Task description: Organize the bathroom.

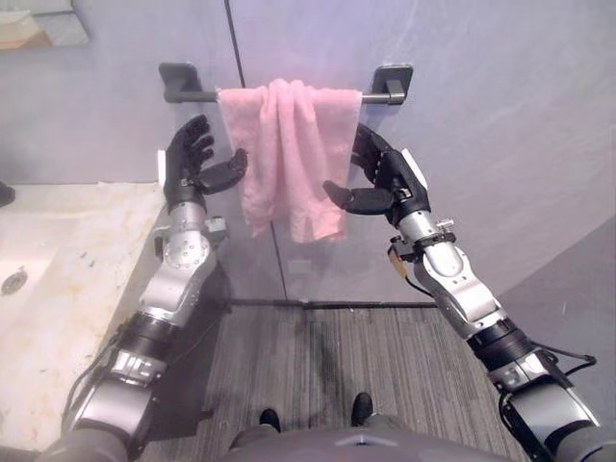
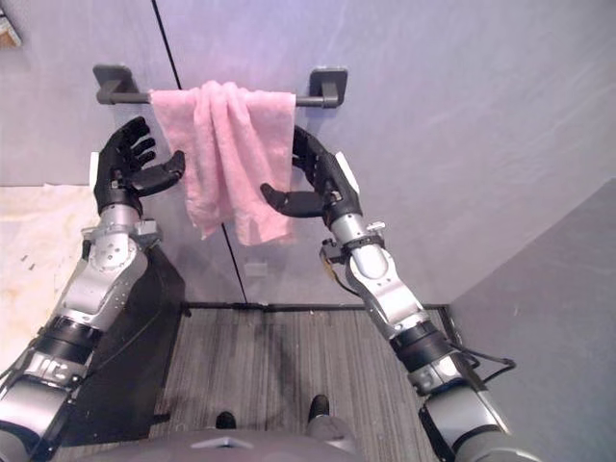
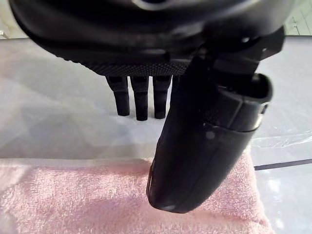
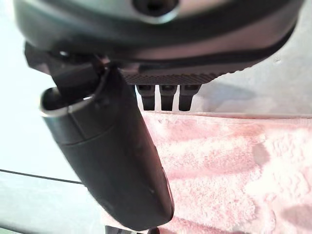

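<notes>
The pink towel [image 1: 291,166] has loose folds [image 1: 285,117] gathered down its middle. It will spread wide along the rail when I pull its edges apart.
A pink towel [image 1: 284,154] hangs bunched over a dark wall rail [image 1: 380,95], its folds drooping unevenly. My left hand [image 1: 189,159] is raised just left of the towel, open, with the thumb [image 3: 204,146] reaching toward the cloth's edge. On the towel's other side my right hand [image 1: 380,178] is open too, fingers near the towel's right edge and thumb [image 4: 112,161] in front of its lower part. Neither hand grips the cloth. In the wrist views the towel [image 3: 97,200] [image 4: 229,170] lies just past each thumb.
The rail is fixed to a grey wall [image 1: 500,144] with a dark vertical seam. A pale marbled counter [image 1: 67,269] with a sink drain [image 1: 13,282] lies to the left. Below is dark striped flooring [image 1: 337,356].
</notes>
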